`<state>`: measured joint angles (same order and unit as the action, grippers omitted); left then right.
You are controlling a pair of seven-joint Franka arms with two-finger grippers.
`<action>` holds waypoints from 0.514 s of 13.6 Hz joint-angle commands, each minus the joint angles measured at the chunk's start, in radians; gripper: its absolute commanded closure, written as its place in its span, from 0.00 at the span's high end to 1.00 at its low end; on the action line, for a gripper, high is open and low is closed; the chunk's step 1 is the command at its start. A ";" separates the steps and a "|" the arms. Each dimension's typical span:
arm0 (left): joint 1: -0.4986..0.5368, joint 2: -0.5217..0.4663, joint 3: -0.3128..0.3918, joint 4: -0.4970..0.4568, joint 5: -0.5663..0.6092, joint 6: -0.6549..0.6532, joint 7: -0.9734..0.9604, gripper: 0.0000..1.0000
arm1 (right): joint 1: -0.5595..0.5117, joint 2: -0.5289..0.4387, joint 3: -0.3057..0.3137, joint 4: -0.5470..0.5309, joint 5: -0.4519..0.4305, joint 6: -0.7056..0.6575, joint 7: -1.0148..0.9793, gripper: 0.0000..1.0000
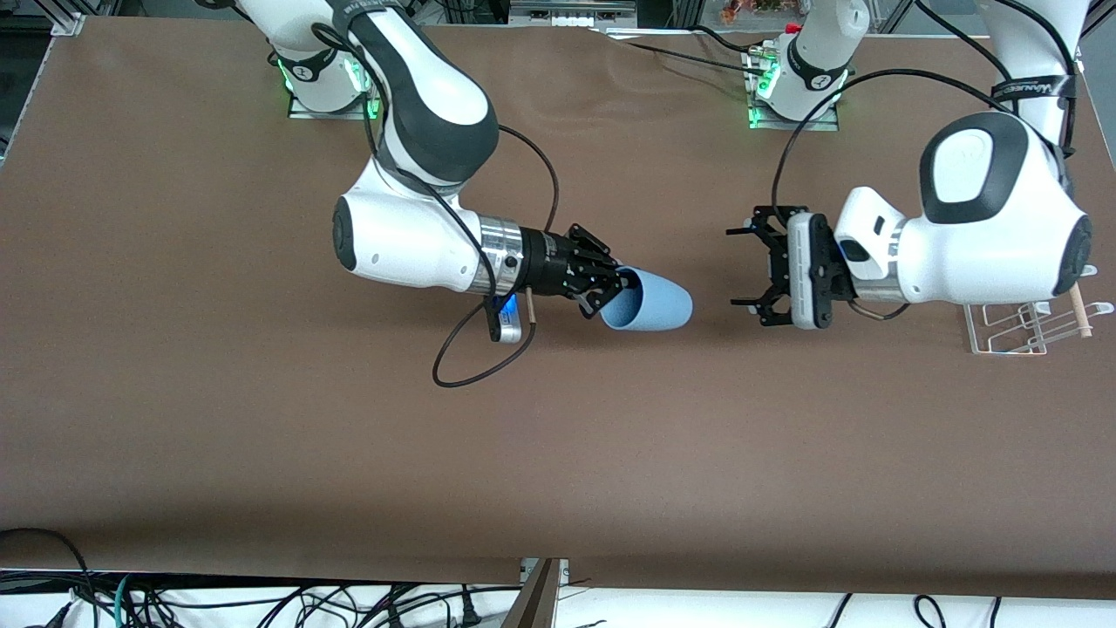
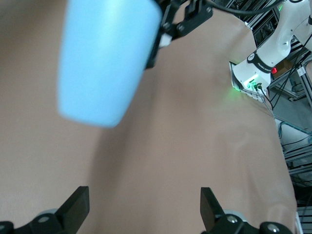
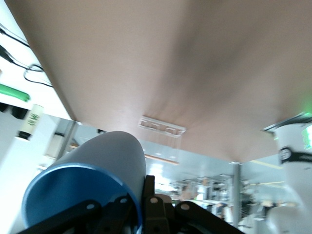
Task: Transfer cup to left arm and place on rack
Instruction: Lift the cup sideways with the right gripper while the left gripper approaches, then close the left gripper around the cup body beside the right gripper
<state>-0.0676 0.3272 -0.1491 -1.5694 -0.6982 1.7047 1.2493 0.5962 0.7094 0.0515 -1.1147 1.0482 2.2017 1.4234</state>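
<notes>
The light-blue cup's base faces the robot's open left gripper across a gap, so the right gripper should stay still while the left gripper takes that end of the cup.
My right gripper is shut on the rim of the light-blue cup, one finger inside and one outside. It holds the cup on its side in the air over the middle of the table, base toward the left arm. The cup takes up the lower left of the right wrist view and shows in the left wrist view. My left gripper is open and empty, a short gap from the cup's base, fingers spread wide. The white wire rack with its wooden dowel stands at the left arm's end, partly hidden by the left arm.
The brown table carries nothing else. A black cable loops down from the right wrist. Both arm bases stand along the table's edge farthest from the front camera.
</notes>
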 commanded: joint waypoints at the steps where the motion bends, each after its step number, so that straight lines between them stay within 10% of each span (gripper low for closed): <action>1: 0.005 0.007 -0.004 -0.006 -0.024 0.042 0.074 1.00 | -0.009 0.033 0.015 0.059 0.021 0.016 0.046 0.00; 7: 0.006 0.010 -0.006 0.008 0.014 0.251 0.116 1.00 | -0.012 0.033 0.014 0.059 0.021 0.013 0.045 0.00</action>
<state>-0.0618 0.3360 -0.1510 -1.5691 -0.6970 1.8950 1.3429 0.5931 0.7232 0.0532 -1.0943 1.0512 2.2143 1.4547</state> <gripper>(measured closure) 0.000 0.952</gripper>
